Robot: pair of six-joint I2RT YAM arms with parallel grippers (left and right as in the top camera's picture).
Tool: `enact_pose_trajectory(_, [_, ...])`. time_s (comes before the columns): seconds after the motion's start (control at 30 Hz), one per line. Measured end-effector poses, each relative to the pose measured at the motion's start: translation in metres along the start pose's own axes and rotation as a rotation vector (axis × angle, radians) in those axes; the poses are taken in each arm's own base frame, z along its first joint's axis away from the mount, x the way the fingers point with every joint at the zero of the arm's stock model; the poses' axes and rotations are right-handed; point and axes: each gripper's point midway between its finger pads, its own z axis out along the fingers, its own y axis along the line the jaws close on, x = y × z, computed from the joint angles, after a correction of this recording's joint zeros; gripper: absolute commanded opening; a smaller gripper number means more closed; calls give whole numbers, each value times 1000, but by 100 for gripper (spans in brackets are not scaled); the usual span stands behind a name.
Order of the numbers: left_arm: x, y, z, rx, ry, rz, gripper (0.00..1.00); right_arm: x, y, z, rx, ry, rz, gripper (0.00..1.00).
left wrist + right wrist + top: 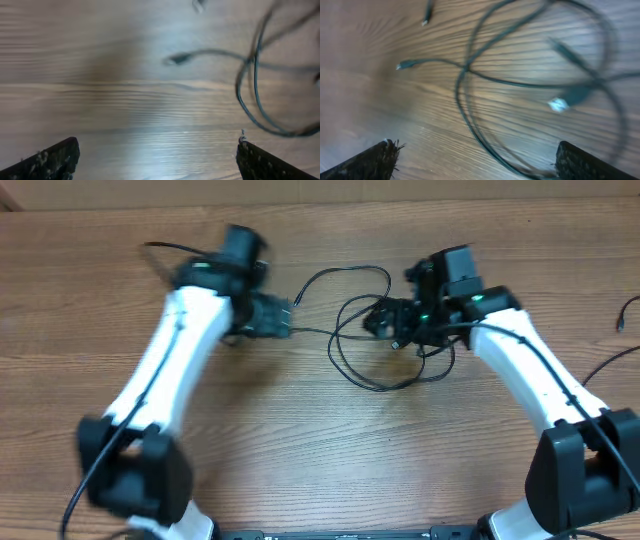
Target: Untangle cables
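My gripper will pull, and since the loose plug end lies nearly straight across the black loop [248,60], its cable [220,52] should slip free and leave that black loop behind.
The cables [365,330] lie as thin black loops tangled on the wooden table [300,440], mid-table toward the back. One loose plug end [298,300] points left. My left gripper [288,318] is open just left of the tangle. In the left wrist view its gripper [159,160] has bare wood between the fingers [50,160], with the cables [250,75] ahead to the right. My right gripper [385,323] hovers open over the tangle's right part. In the right wrist view the cables [470,80] loop under the gripper [477,162], with a silvery plug [559,104] in blur.
A separate black cord [608,363] runs off the right edge of the table, with a dark end [626,313] above it. The left arm's own wire [160,248] arcs at the back left. Bare wood fills the front of the table.
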Motion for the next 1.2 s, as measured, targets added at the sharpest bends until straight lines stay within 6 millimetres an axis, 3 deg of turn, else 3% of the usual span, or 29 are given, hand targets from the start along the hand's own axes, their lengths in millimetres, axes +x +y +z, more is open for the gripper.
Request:
enact_pose_trajectory(0.1, [-10, 25, -54, 13, -139, -70, 100, 6, 17, 17, 16, -26, -80, 95])
enact_pose_trajectory(0.23, [-6, 34, -130, 47, -330, -97, 99, 16, 24, 40, 98, -53, -170, 77])
enact_pose_trajectory(0.37, [13, 33, -178, 70, -448, -90, 100, 29, 15, 64, 188, -26, -210, 68])
enact_pose_trajectory(0.47, [33, 34, -197, 80, -502, -85, 100, 39, 5, 79, 235, 11, -245, 64])
enact_pose_trajectory(0.6, [65, 38, -200, 86, -525, -85, 100, 49, 1, 91, 265, 47, -304, 59])
enact_pose_trajectory(0.8, [104, 46, -175, 82, -483, -108, 100, 65, -12, 110, 296, 114, -340, 49])
enact_pose_trajectory(0.83, [109, 47, -167, 78, -458, -116, 100, 63, -12, 111, 298, 108, -347, 44])
enact_pose_trajectory(0.93, [120, 50, -146, 65, -387, -131, 100, 63, -13, 113, 303, 111, -361, 11])
enact_pose_trajectory(0.97, [123, 52, -139, 60, -361, -135, 100, 62, -14, 113, 307, 108, -363, 4])
enact_pose_trajectory(1.2, [131, 56, -105, 33, -234, -158, 100, 52, -24, 104, 380, 109, -348, 4])
